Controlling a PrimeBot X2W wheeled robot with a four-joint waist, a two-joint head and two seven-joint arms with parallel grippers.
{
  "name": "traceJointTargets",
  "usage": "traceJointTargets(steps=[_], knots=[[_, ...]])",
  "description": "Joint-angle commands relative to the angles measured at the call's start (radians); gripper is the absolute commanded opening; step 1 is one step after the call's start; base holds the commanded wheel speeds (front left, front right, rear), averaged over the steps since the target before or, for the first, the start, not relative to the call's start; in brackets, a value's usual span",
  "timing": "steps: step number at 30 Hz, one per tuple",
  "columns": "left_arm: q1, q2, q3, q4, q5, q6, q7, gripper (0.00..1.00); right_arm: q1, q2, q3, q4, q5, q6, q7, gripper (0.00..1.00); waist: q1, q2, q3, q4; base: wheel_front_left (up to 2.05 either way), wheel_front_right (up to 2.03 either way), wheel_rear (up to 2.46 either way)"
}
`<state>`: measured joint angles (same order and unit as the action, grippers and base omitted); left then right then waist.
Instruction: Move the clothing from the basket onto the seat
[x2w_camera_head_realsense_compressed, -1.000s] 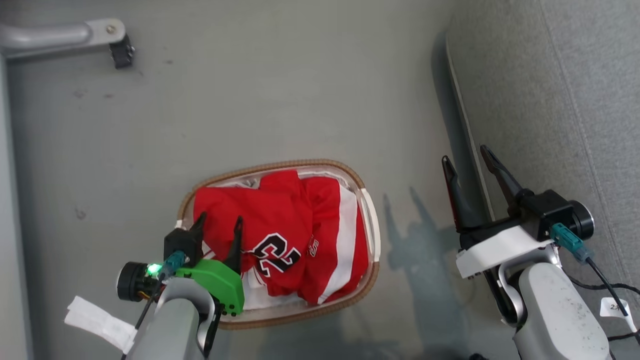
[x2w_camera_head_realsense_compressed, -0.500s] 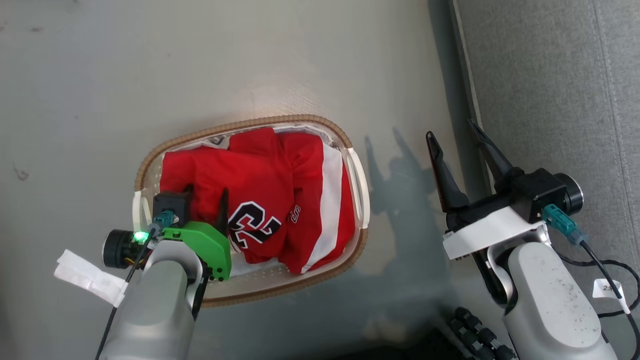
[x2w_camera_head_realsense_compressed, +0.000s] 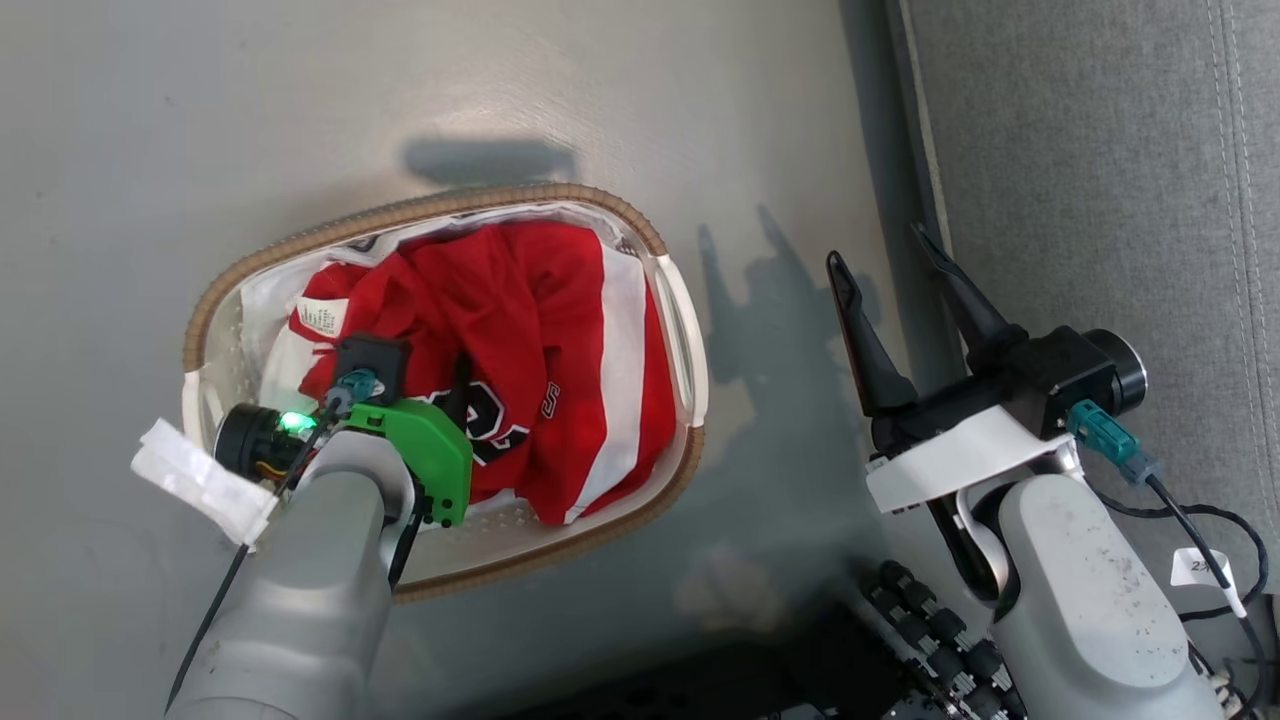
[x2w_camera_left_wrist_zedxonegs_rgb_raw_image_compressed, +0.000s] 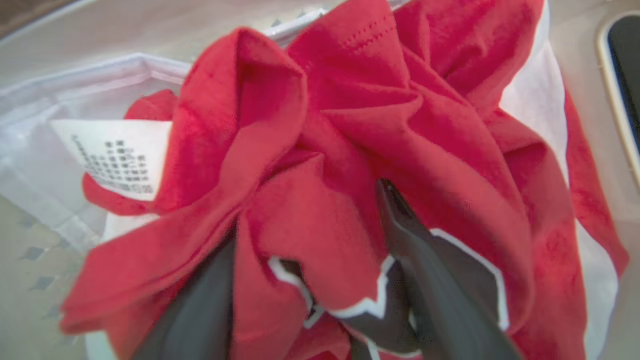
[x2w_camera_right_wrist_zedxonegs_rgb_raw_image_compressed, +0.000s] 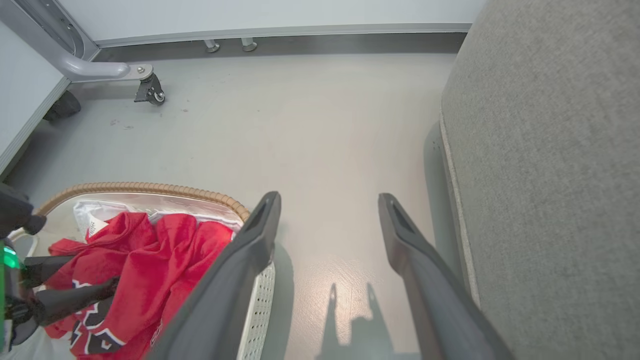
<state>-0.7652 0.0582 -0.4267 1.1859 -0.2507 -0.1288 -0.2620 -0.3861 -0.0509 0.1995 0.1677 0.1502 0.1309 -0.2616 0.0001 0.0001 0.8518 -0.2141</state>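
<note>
An edge (x2w_camera_head_realsense_compressed: 537, 346) runs alongside the white-striped red garment, so I expect the number-printed garment (x2w_camera_head_realsense_compressed: 489, 418) to come loose and leave that one in the basket when I lift.
The white basket (x2w_camera_head_realsense_compressed: 400, 212) with a brown rim stands on the floor, holding the red clothing (x2w_camera_head_realsense_compressed: 540, 290). My left gripper (x2w_camera_head_realsense_compressed: 430, 362) is down in it, open, fingers pushed into the number-printed garment. In the left wrist view a bunched red fold (x2w_camera_left_wrist_zedxonegs_rgb_raw_image_compressed: 310, 250) sits between the two spread fingers (x2w_camera_left_wrist_zedxonegs_rgb_raw_image_compressed: 430, 285), and a white care label (x2w_camera_left_wrist_zedxonegs_rgb_raw_image_compressed: 112, 160) shows at left. My right gripper (x2w_camera_head_realsense_compressed: 880, 250) hangs open over the floor between the basket and the grey seat (x2w_camera_head_realsense_compressed: 1080, 180), holding nothing. The right wrist view has the right gripper (x2w_camera_right_wrist_zedxonegs_rgb_raw_image_compressed: 330, 200), basket rim (x2w_camera_right_wrist_zedxonegs_rgb_raw_image_compressed: 150, 188), clothing (x2w_camera_right_wrist_zedxonegs_rgb_raw_image_compressed: 150, 260) and seat (x2w_camera_right_wrist_zedxonegs_rgb_raw_image_compressed: 550, 175).
A white garment with dark print (x2w_camera_left_wrist_zedxonegs_rgb_raw_image_compressed: 35, 150) lies under the red garments. A metal frame leg with a caster (x2w_camera_right_wrist_zedxonegs_rgb_raw_image_compressed: 145, 87) stands far across the grey floor near the wall. The robot's dark base (x2w_camera_head_realsense_compressed: 900, 620) is at the bottom of the head view.
The head camera has tipped down and closer. My left gripper has sunk deeper into the clothing, bunching it and turning up a white label. The right gripper stays open.
</note>
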Motion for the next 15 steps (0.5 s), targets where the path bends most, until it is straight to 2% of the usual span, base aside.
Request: traceJointTargets(steps=[1, 4, 5, 6, 8, 15], knots=[[-0.018, 0.01, -0.014, 0.013, -0.011, -0.002, 0.008, 1.0, -0.013, -0.001, 0.002, -0.004, 0.009, 0.0, -0.005, 1.0, -0.0001, -0.0001, 0.02, -0.019, 0.0, 0.0, 0.0], [-0.036, 0.02, -0.055, 0.039, -0.029, -0.002, 0.029, 1.0, -0.013, -0.001, 0.009, -0.006, 0.023, 0.0, -0.005, 1.0, -0.0001, -0.0001, 0.027, -0.031, 0.0, 0.0, 0.0], [-0.04, 0.025, -0.065, 0.045, -0.035, -0.003, 0.034, 0.94, -0.014, -0.001, 0.012, -0.004, 0.03, 0.0, -0.005, 1.0, -0.0001, -0.0001, 0.026, -0.036, 0.0, 0.0, 0.0], [-0.041, 0.029, -0.073, 0.051, -0.039, -0.003, 0.036, 0.66, -0.013, -0.001, 0.015, -0.002, 0.032, 0.0, -0.005, 1.0, -0.0001, -0.0001, 0.024, -0.04, 0.0, 0.0, 0.0], [-0.04, 0.034, -0.089, 0.063, -0.054, -0.003, 0.047, 0.0, -0.011, -0.001, 0.024, -0.001, 0.038, 0.0, -0.005, 1.0, -0.0001, -0.0001, 0.017, -0.049, 0.0, 0.0, 0.0], [-0.008, 0.041, -0.135, 0.07, -0.105, -0.003, 0.039, 0.0, -0.009, -0.001, 0.022, 0.009, 0.043, 0.0, -0.005, 1.0, -0.0001, -0.0001, -0.037, -0.055, 0.0, 0.0, 0.0]])
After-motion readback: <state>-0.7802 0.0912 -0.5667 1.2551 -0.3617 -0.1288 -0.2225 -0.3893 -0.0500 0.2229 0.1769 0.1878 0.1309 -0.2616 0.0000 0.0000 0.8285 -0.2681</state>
